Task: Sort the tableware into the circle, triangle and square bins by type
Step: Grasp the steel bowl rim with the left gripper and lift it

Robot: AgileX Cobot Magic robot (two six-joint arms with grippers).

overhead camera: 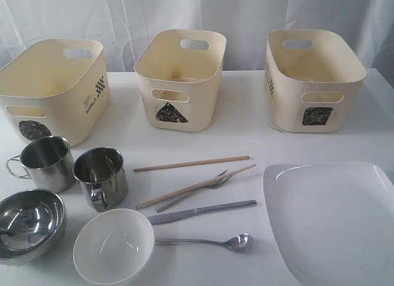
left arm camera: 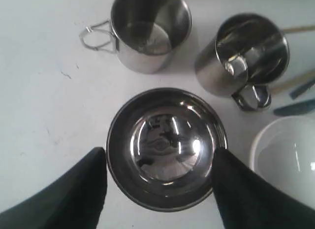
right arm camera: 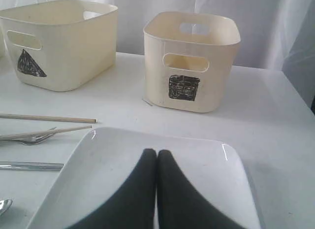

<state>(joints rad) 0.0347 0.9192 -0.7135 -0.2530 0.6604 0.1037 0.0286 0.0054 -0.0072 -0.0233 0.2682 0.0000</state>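
The steel bowl's rim on the side away from the white bowl faces open tabletop [left arm camera: 74, 133], so my left gripper should keep going down until that rim [left arm camera: 109, 149] is between its fingers, and then close.
Neither gripper shows in the exterior view. My left gripper [left arm camera: 160, 154] is open above the steel bowl [left arm camera: 166, 147], one finger on each side of its rim, with two steel mugs [left arm camera: 147, 29] [left arm camera: 246, 54] beyond. My right gripper [right arm camera: 157, 152] is shut on nothing over the white squarish plate [right arm camera: 98, 165]. On the table lie the steel bowl [overhead camera: 28, 224], white bowl [overhead camera: 114, 246], mugs [overhead camera: 46, 163] [overhead camera: 101, 175], chopsticks [overhead camera: 191, 163] [overhead camera: 184, 190], fork [overhead camera: 217, 181], knife [overhead camera: 203, 212], spoon [overhead camera: 209, 242] and plate [overhead camera: 332, 218]. Behind stand the circle bin [overhead camera: 52, 89], triangle bin [overhead camera: 178, 77] and square bin [overhead camera: 311, 77].
The three bins look empty inside. A white curtain hangs behind the table. The white bowl [left arm camera: 290, 160] sits close beside the steel bowl. The plate lies short of the table's right edge, and bare white tabletop [overhead camera: 240, 126] lies between the bins and the cutlery.
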